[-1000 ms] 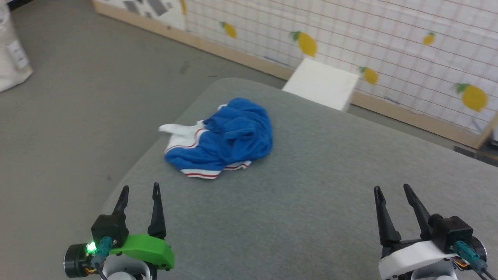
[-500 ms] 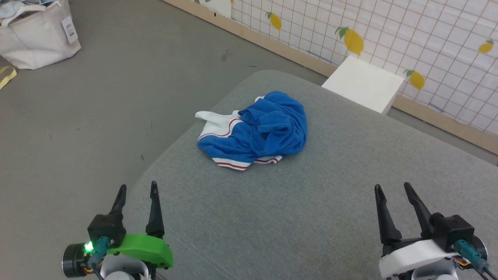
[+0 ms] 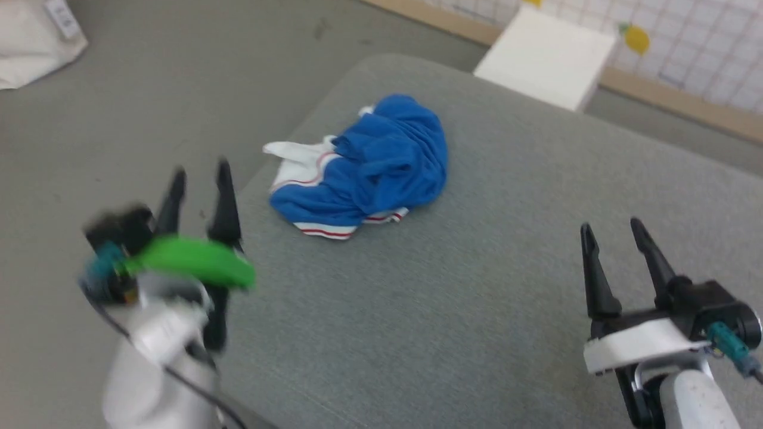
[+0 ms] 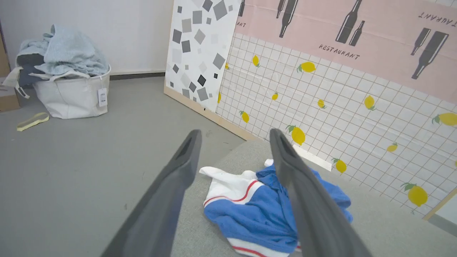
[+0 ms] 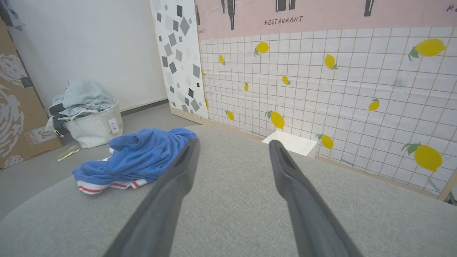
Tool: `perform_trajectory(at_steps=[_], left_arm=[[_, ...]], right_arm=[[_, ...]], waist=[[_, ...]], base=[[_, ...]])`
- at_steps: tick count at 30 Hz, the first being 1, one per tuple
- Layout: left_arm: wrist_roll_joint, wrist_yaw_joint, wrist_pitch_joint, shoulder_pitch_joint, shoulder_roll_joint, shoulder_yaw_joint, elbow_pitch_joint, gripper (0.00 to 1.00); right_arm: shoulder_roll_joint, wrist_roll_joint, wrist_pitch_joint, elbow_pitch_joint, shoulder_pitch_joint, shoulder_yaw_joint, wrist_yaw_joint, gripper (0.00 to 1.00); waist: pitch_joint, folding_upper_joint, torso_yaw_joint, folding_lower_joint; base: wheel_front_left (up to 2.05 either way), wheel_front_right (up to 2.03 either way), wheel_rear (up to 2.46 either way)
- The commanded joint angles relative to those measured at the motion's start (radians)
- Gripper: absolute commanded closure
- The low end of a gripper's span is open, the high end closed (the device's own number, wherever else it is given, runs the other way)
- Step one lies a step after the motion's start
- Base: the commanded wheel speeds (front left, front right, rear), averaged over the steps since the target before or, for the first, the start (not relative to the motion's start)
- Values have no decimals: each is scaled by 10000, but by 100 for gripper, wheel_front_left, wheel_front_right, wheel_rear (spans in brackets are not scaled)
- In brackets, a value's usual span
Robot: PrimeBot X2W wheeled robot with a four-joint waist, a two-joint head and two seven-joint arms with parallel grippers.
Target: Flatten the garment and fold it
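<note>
I expect the white panel [image 3: 300, 161] to spread out as a sleeve when I pull the garment open, because it sticks out past a red stripe [image 3: 301, 183].
The blue garment [image 3: 369, 164] lies crumpled in a heap near the far left corner of the grey padded table [image 3: 477, 286], white panel and red-striped hem showing; letters are hidden in the folds. My left gripper [image 3: 199, 176] is open and blurred, raised over the table's left edge, short of the heap. In the left wrist view the garment [image 4: 257, 214] sits just beyond the open left gripper [image 4: 234, 137]. My right gripper [image 3: 614, 229] stands open at the lower right, well away from the cloth. The right wrist view has the garment [image 5: 139, 153] left of the open right gripper [image 5: 232, 144].
A white box [image 3: 545, 56] stands on the floor past the table's far edge, against a lemon-patterned wall [image 4: 321, 103]. A white laundry bag full of clothes [image 4: 68, 89] sits on the grey floor at the far left. A cardboard panel [image 5: 18, 107] leans nearby.
My left arm has risen and moved forward toward the garment. The right gripper has also moved forward a little. The head camera has tilted and shifted; the garment lies as before.
</note>
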Motion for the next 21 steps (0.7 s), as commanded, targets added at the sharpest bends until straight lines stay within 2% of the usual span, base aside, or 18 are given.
perform_trajectory(at_steps=[1,6,10,14,15,18,21], left_arm=[[-292,-130,430,-673,209,131,140,0],[-1130,-305,2300,-2531,1090,510,427,0],[-1840,-245,4453,-3663,1732,710,926,0],[-2283,338,6744,-4127,2359,918,1478,0],[-2299,467,7144,-4155,2533,949,1535,0],[-2277,1241,8270,-4000,2998,1184,1736,0],[-1994,1721,9509,-3458,3494,1016,1872,0]], right_arm=[[-4,-87,28,-104,-281,-11,-15,0],[-4,-242,26,-322,-810,-81,-15,0],[-4,-301,-8,-418,-1347,-34,-15,0],[-4,-108,-76,-337,-1831,102,-15,0],[-4,-34,-92,-298,-1924,141,-15,0],[-4,172,-134,-151,-2100,286,-15,0],[-4,334,-154,14,-2162,325,-15,0]], waist=[[1498,55,-1379,0],[2776,55,-2486,0],[3669,55,-3373,0],[4265,55,-4187,0],[4365,55,-4358,0],[4583,55,-4865,0],[4634,55,-5208,0]], base=[[0,0,0],[0,0,0],[0,0,0],[0,0,0],[0,0,0],[0,0,0],[0,0,0]])
